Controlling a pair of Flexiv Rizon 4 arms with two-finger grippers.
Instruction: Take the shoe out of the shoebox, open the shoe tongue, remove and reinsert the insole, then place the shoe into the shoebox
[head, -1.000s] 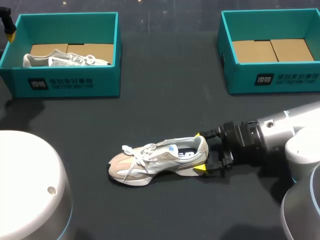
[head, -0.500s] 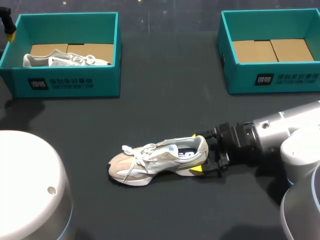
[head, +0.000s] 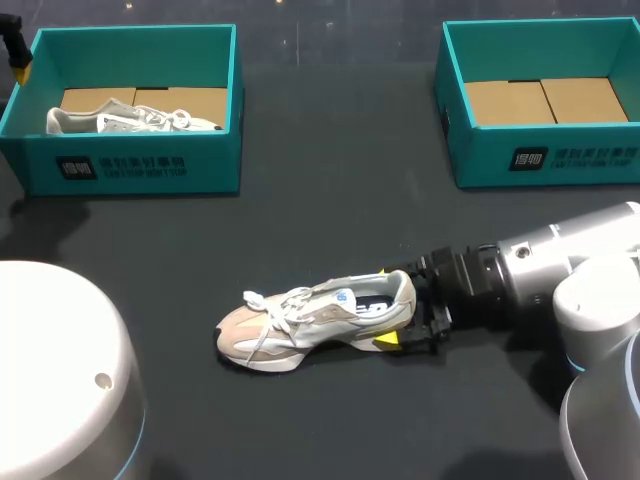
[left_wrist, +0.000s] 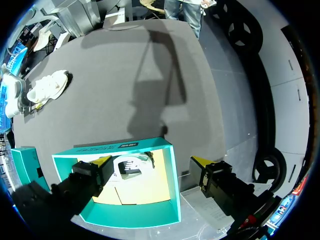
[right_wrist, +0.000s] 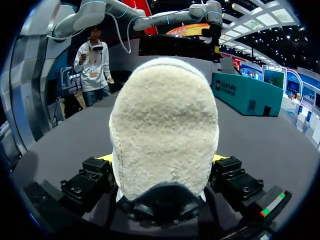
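I expect the tongue to swing toward the toe and stay up when I pull it open, because the tongue's tab (head: 346, 298) sticks out free past the laces.
A beige and white sneaker (head: 315, 320) lies on its sole in the middle of the black table, toe to the left. My right gripper (head: 386, 306) is open and straddles its heel, one yellow tip on each side. In the right wrist view the fuzzy heel (right_wrist: 165, 130) fills the space between the fingers of the right gripper (right_wrist: 162, 159). My left gripper (left_wrist: 151, 161) hangs open high above the left teal shoebox (left_wrist: 125, 148); in the head view only a bit of it shows at the table's far left corner (head: 15, 52).
The left shoebox (head: 130, 165) holds a second pale sneaker (head: 125, 120). An open teal shoebox (head: 545, 160) with a bare cardboard floor stands at the back right. A white rounded part of my left arm (head: 55, 370) fills the near left corner.
My right gripper has slid leftward along the table, so its yellow tips now reach further along both sides of the sneaker's heel. The sneaker and the left arm have not moved.
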